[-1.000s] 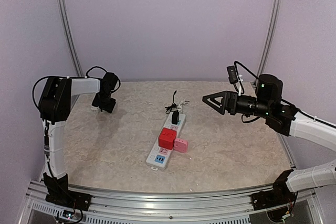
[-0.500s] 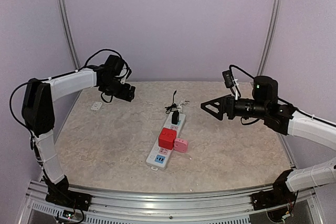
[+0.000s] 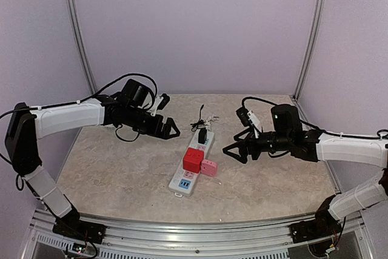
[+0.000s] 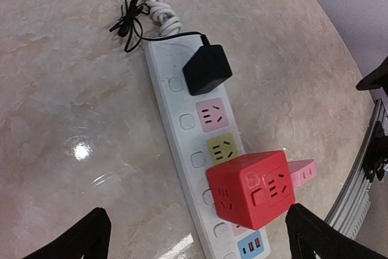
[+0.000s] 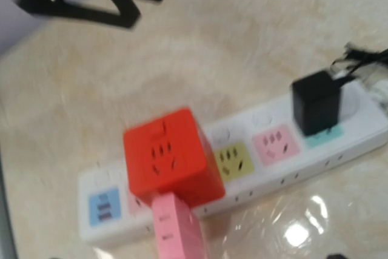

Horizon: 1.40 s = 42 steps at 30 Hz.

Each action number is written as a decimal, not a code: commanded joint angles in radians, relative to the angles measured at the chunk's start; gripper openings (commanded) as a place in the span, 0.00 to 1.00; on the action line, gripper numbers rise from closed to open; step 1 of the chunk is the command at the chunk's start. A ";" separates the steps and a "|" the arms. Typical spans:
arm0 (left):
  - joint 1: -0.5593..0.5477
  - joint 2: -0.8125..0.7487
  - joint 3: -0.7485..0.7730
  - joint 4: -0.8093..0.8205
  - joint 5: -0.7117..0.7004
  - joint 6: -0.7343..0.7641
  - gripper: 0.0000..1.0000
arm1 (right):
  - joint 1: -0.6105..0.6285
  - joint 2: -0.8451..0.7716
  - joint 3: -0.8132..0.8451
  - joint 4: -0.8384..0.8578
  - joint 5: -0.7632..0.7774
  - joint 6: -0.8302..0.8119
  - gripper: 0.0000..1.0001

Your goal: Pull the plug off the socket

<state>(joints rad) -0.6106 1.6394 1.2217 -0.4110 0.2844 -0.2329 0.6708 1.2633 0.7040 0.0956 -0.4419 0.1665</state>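
Observation:
The pink adapter (image 3: 209, 168) is in the side of the unheld red cube. My left gripper should keep the cube (image 3: 193, 160) steady while my right gripper pulls the adapter out.
The long white power strip (image 3: 182, 181) lies diagonally at the table's middle. It also shows in the left wrist view (image 4: 176, 131) and the right wrist view (image 5: 285, 165). A red cube plug (image 3: 193, 159) (image 4: 251, 187) (image 5: 170, 153) sits in it, with a pink adapter (image 3: 210, 167) (image 5: 176, 225) on its side. A black adapter (image 3: 202, 134) (image 4: 207, 69) is plugged in at the far end. My left gripper (image 3: 170, 127) (image 4: 197, 238) is open and empty, above and left of the strip. My right gripper (image 3: 233, 148) is open and empty, just right of the red cube.
The strip's bundled white cord (image 4: 159, 10) and a thin black cable (image 4: 126, 19) lie beyond its far end. A small white object (image 3: 111, 123) lies at the table's far left. The metal front rail (image 3: 194, 225) edges the table.
My left arm has swung from the far left corner rightward to the strip. My right gripper has dropped and moved left, close to the red cube.

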 commanded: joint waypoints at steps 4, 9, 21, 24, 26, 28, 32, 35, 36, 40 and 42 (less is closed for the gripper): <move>-0.110 0.012 -0.051 0.138 0.085 -0.131 0.98 | 0.068 0.145 0.022 0.029 0.048 -0.151 0.89; -0.153 0.071 -0.033 0.159 0.085 -0.157 0.97 | 0.081 0.231 0.037 0.050 0.036 -0.206 0.85; -0.184 0.164 -0.015 0.170 0.091 -0.194 0.94 | 0.140 0.377 0.125 0.043 0.050 -0.268 0.63; -0.187 0.174 -0.009 0.171 0.100 -0.198 0.93 | 0.144 0.407 0.143 0.051 0.048 -0.278 0.55; -0.191 0.184 -0.007 0.169 0.101 -0.198 0.93 | 0.146 0.418 0.146 0.059 0.048 -0.277 0.49; -0.196 0.188 -0.007 0.169 0.103 -0.198 0.93 | 0.147 0.428 0.142 0.074 0.045 -0.272 0.47; -0.209 0.201 0.003 0.158 0.095 -0.202 0.92 | 0.150 0.443 0.139 0.093 0.035 -0.269 0.44; -0.213 0.217 0.013 0.147 0.089 -0.203 0.91 | 0.156 0.456 0.148 0.090 0.033 -0.272 0.37; -0.214 0.222 0.017 0.144 0.088 -0.203 0.90 | 0.158 0.462 0.152 0.085 0.034 -0.274 0.34; -0.213 0.236 0.024 0.130 0.076 -0.202 0.88 | 0.164 0.475 0.165 0.054 0.040 -0.281 0.13; -0.210 0.239 0.024 0.123 0.071 -0.201 0.87 | 0.164 0.470 0.160 0.049 0.045 -0.280 0.04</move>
<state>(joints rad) -0.8188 1.8545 1.2221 -0.2672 0.3599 -0.4274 0.8238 1.7168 0.8463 0.1619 -0.4023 -0.1097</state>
